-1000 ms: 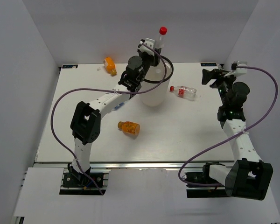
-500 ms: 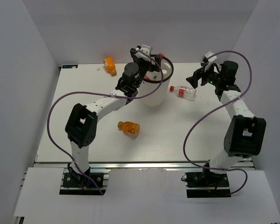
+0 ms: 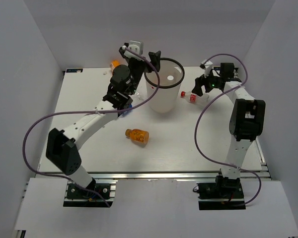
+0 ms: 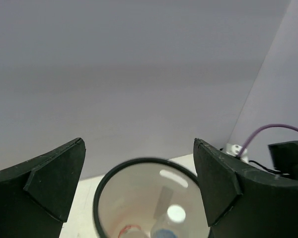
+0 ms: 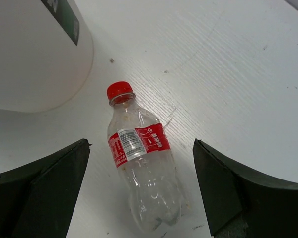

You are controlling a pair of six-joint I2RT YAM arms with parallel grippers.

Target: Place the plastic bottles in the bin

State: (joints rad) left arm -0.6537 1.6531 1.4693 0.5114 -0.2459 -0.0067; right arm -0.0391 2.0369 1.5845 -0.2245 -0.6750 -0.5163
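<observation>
My empty left gripper should back off from the bin's black rim (image 3: 147, 79), which it crowds, while my right gripper takes the clear red-labelled bottle (image 3: 193, 97) and drops it in.
The bin (image 3: 164, 94) is a tall white cup with a black rim, standing at the back middle of the table. My left gripper (image 3: 143, 58) hangs open and empty just above and left of its rim. In the left wrist view (image 4: 139, 144) I look down into the bin (image 4: 102, 198), where a red-capped bottle (image 4: 128, 231) and a blue-labelled bottle (image 4: 165, 232) lie. A clear bottle with a red label (image 3: 194, 97) lies right of the bin. My right gripper (image 3: 201, 88) is open above it, fingers either side in the right wrist view (image 5: 140, 148), apart from the bottle (image 5: 144, 178).
An orange bottle (image 3: 137, 135) lies on its side in the middle of the table. Another orange bottle (image 3: 114, 63) shows at the back edge behind my left arm. A bit of blue (image 3: 128, 112) peeks out under the left forearm. White walls enclose the table.
My left gripper has opened and let the red-capped bottle fall into the bin, then drawn back to the left. My right arm has swung left and down over the red-labelled bottle.
</observation>
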